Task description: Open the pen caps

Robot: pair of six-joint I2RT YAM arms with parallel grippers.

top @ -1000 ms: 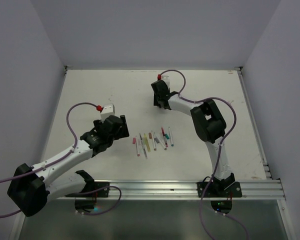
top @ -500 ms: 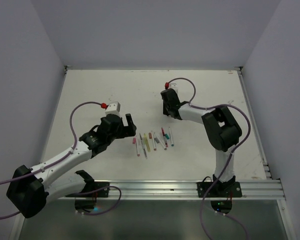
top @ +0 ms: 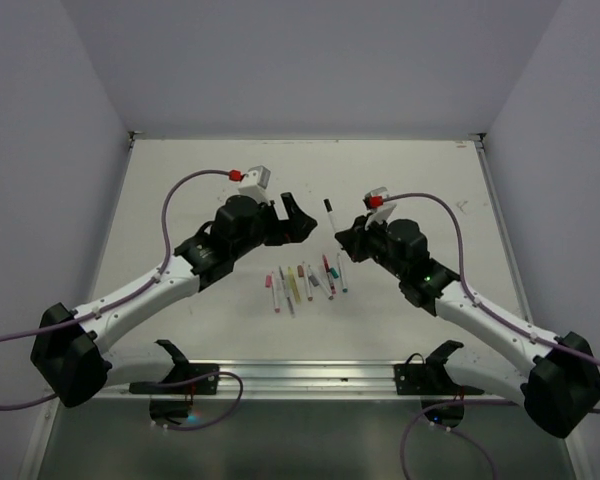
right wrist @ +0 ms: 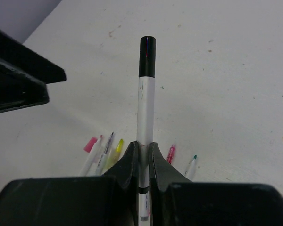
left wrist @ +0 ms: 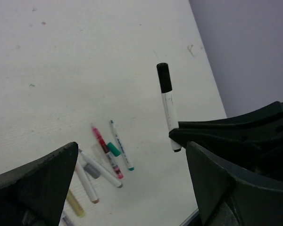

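Observation:
A plain seam [left wrist: 166, 92] separates the smooth black cap [left wrist: 164, 77] from the pen's white body, so I expect the cap to slide straight off a hidden pen tip when the robot pulls.
My right gripper [right wrist: 142, 151] is shut on a white-barrelled pen [right wrist: 145, 108], holding it above the table with its black cap [right wrist: 147, 56] pointing away from the fingers. From above, this pen [top: 332, 218] stands up from the right gripper [top: 341, 233]. My left gripper [top: 302, 220] is open just left of it, with nothing between its fingers. In the left wrist view the black cap [left wrist: 163, 77] hangs ahead of the open left gripper [left wrist: 132, 147]. Several uncapped pens [top: 305, 282] lie below, with a loose green cap [left wrist: 114, 149] and a pink cap [right wrist: 90, 144].
A grey cap [left wrist: 91, 170] lies among the pens on the table [top: 180, 180]. A metal rail [top: 310, 375] runs along the near edge. Grey walls close in the left, far and right sides.
The right arm has swung in from the far middle toward the centre and now holds the black-capped pen raised. The left gripper has moved away and right, up beside that pen.

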